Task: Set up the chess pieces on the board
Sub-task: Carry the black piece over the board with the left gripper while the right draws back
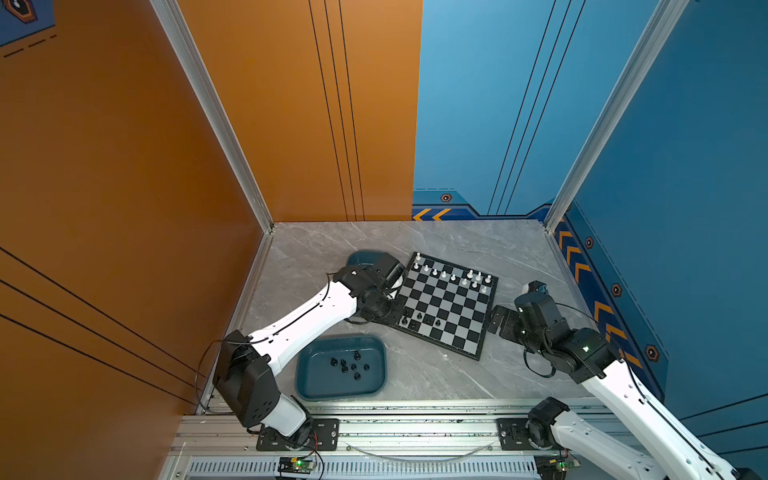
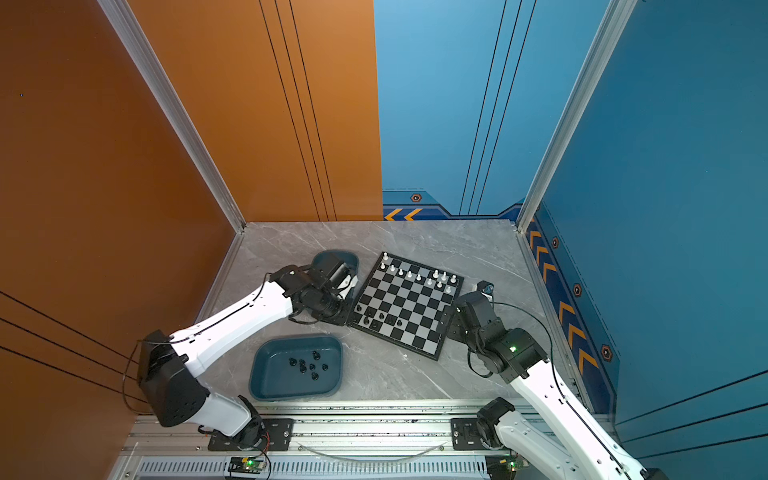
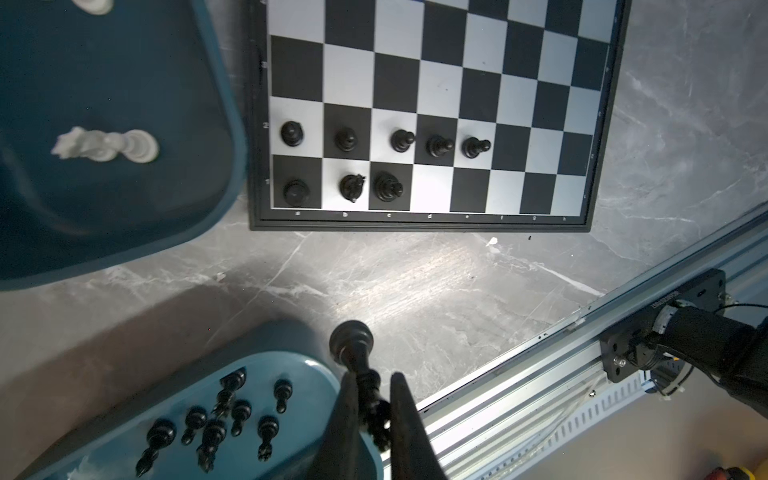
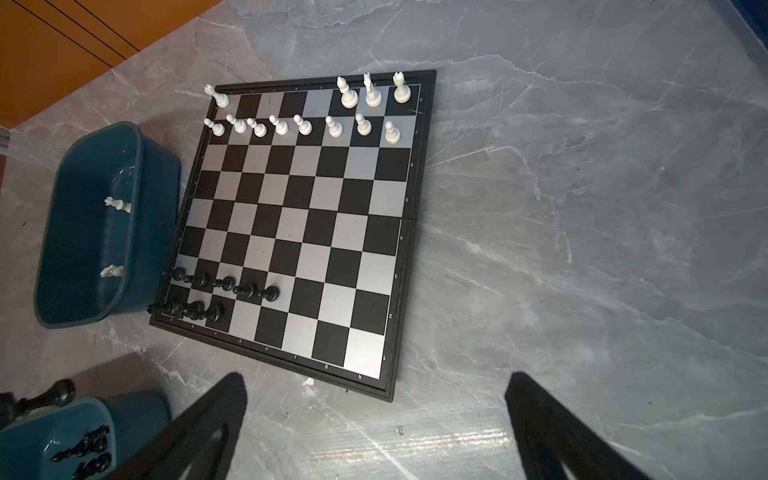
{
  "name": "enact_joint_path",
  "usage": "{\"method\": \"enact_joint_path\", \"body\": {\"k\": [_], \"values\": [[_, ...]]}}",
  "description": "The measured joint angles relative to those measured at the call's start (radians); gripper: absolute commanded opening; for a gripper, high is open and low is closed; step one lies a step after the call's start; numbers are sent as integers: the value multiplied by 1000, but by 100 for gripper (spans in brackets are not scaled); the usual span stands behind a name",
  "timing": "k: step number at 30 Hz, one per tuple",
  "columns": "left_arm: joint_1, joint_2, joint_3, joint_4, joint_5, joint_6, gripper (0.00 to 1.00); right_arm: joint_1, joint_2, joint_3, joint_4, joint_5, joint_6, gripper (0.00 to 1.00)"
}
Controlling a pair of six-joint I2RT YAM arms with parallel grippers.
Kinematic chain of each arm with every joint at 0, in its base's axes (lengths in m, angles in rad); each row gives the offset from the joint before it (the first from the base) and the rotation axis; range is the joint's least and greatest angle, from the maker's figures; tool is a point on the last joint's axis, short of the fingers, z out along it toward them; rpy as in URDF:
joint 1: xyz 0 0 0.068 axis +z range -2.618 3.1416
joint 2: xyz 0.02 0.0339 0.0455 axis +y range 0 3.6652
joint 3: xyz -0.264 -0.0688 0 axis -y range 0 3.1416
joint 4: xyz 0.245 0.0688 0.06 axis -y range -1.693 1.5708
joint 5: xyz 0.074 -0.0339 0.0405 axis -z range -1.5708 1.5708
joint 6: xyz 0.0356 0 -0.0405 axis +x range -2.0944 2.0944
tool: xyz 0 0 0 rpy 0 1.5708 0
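Observation:
The black chess piece's base [image 3: 350, 339] is leading and the dark near-row square at e [image 3: 470, 190] is empty, so my left gripper should go there next and let go once the chess piece is standing.
The board [image 1: 457, 328] lies tilted on the marble table. White chess pieces [image 4: 303, 124] fill its far two rows in part. Black pieces [image 3: 399, 139] stand at its near left: five in one row, three behind [image 3: 353, 187]. My left gripper [image 3: 374, 378] is shut on a black chess piece [image 3: 352, 337], held in the air over the table beside the near tray. In both top views that wrist [image 1: 374, 291] hides the grip. My right gripper [image 4: 376, 376] hangs wide open and empty off the board's right corner [image 1: 500, 320].
A teal tray [image 1: 340, 337] near the front holds several black pieces [image 3: 216, 419]. A second teal tray [image 4: 83, 232] at the board's left holds four white pieces [image 3: 104, 145]. An aluminium rail [image 1: 415, 428] runs along the front. Walls close in left, back and right.

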Motion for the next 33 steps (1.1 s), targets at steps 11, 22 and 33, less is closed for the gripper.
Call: {"method": "enact_joint_path", "body": {"k": [11,22,33], "values": [[-140,204,79,111,3,-23,4,-21,-156,-35,-107,0,0,100],[-170,380,178,192,3,-20,4,-35,-239,-37,-195,7,1,100],[-180,430,214,218,1,-3,4,-37,-263,-37,-227,26,8,100]]}}
